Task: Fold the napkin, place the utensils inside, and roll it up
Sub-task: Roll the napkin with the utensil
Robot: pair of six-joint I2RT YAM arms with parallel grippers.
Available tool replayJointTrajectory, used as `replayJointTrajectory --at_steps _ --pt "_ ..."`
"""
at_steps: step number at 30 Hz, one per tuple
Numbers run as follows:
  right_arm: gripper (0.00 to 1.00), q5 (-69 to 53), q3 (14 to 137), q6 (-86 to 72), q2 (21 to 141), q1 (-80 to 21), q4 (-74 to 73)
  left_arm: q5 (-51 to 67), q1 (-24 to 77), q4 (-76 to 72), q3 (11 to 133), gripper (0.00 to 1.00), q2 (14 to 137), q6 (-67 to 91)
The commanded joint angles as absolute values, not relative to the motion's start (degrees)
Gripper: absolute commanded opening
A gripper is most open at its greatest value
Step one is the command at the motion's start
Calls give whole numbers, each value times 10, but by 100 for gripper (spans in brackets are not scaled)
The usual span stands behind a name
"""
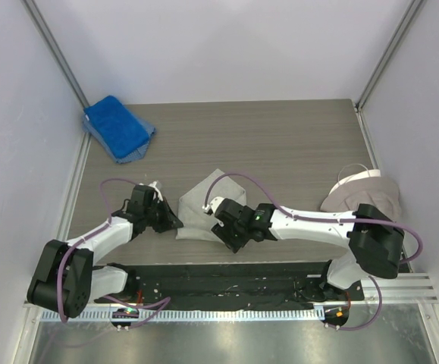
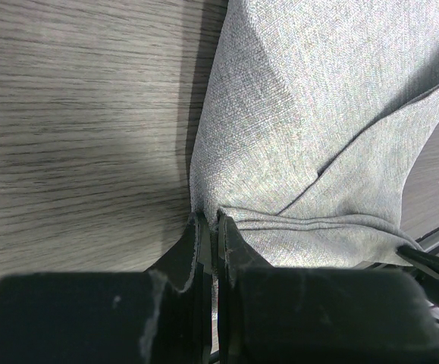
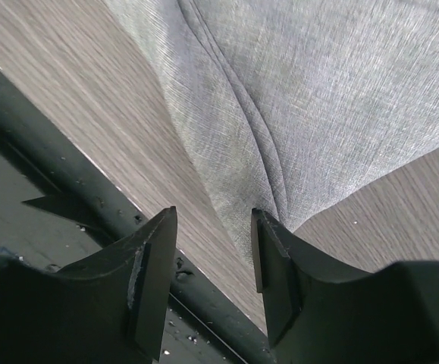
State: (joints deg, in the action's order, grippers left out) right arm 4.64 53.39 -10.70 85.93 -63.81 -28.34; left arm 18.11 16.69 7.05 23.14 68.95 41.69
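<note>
The napkin's near fold tapers crooked under my open right gripper, so my right gripper should take the napkin's near edge closer to my left gripper.
The light grey napkin lies creased on the wooden table between the two arms. My left gripper is shut on the napkin's near left corner; in the left wrist view the jaws pinch a folded edge of the cloth. My right gripper is open just over the napkin's near right edge. In the right wrist view its fingers stand apart, with the cloth running down to the right fingertip. The purple utensil is out of view.
A bright blue towel lies at the far left corner. A beige-grey cloth with a white edge lies at the right wall. A black rail runs along the table's near edge and also shows in the right wrist view.
</note>
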Motion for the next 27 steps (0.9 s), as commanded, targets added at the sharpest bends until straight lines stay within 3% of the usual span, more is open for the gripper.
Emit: replayJointTrajectory --at_steps 1,11,17,27 --pt "50 55 520 -112 878 -614 -272 171 164 102 236 0 693 403" --pt "52 10 494 -81 911 -574 -234 172 164 98 238 0 702 401" --pt "63 -15 503 -71 887 -583 -246 173 164 96 236 0 704 400" --pt "69 145 545 -15 860 -676 -197 176 164 92 237 0 714 400"
